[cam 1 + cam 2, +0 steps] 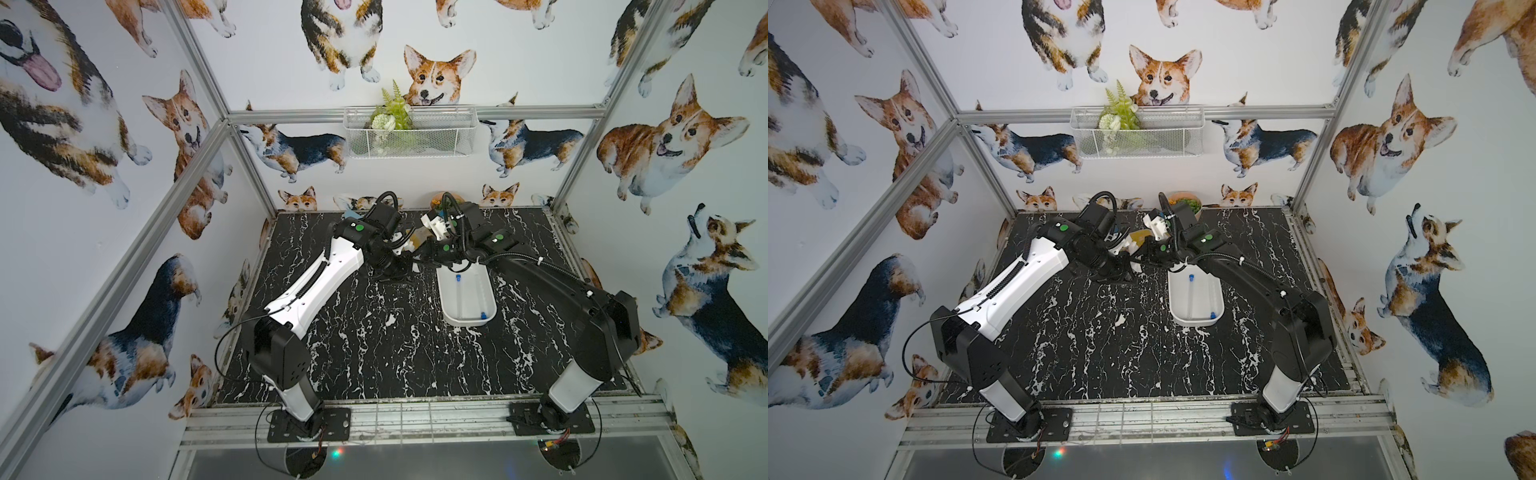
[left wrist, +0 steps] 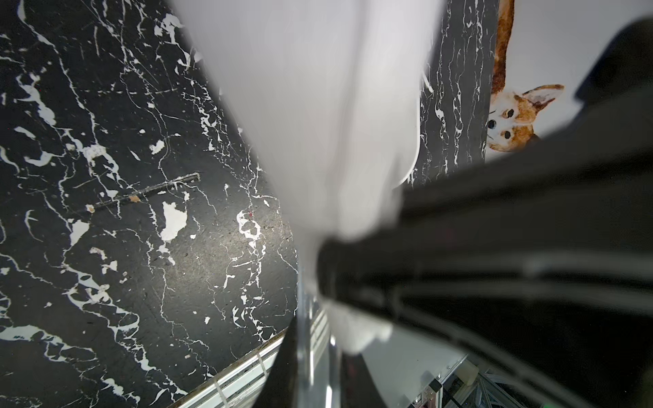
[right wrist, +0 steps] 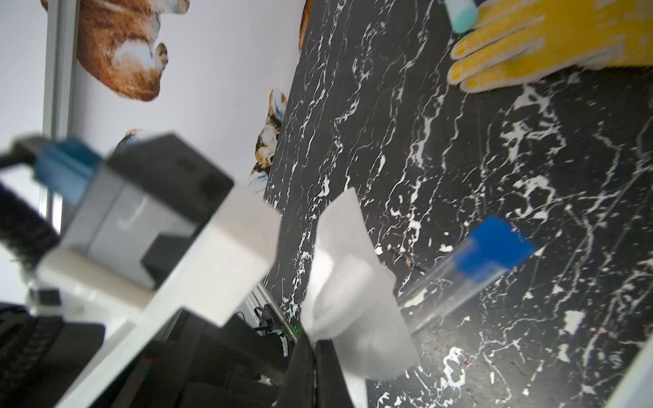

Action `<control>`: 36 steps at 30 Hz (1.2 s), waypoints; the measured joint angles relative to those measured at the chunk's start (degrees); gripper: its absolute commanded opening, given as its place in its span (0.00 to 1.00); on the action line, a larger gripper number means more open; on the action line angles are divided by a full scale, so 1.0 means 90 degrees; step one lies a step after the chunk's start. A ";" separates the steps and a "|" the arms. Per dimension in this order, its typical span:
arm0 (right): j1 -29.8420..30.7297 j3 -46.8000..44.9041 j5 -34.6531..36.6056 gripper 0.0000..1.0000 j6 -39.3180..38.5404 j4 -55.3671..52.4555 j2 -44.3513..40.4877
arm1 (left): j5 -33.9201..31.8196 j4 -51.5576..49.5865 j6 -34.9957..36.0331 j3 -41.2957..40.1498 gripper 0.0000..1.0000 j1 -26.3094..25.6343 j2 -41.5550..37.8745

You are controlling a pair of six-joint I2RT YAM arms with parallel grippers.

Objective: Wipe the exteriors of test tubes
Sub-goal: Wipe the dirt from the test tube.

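Next, my right gripper turns back and brings the wipe around to the tube's other side (image 3: 454, 306), since the wipe is resting against one side of the test tube (image 3: 406, 307).
My left gripper (image 2: 318, 356) is shut on a clear test tube (image 2: 312, 353), which stands between its black fingers. In the right wrist view the same test tube (image 3: 456, 282) sticks out of a white wipe (image 3: 349, 282), its blue cap (image 3: 494, 250) at the free end. My right gripper (image 3: 314, 344) is shut on the wipe, which is folded around the tube. In both top views the two grippers meet above the back middle of the table, left gripper (image 1: 397, 268) and right gripper (image 1: 422, 251). Two more test tubes (image 1: 459, 293) (image 1: 482, 295) lie in a white tray (image 1: 469, 323).
A yellow glove (image 3: 530, 46) and a light-blue trowel (image 3: 461, 14) lie on the black marble table (image 1: 374, 353) behind the grippers. A bowl with greens (image 1: 1185, 203) stands at the back wall. A wire basket with a plant (image 1: 411, 133) hangs high on the frame.
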 measured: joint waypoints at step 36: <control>-0.0002 -0.0663 -0.0444 0.00 -0.0075 0.0216 -0.0406 | -0.0075 -0.0243 -0.0073 0.0092 0.09 -0.0097 0.0036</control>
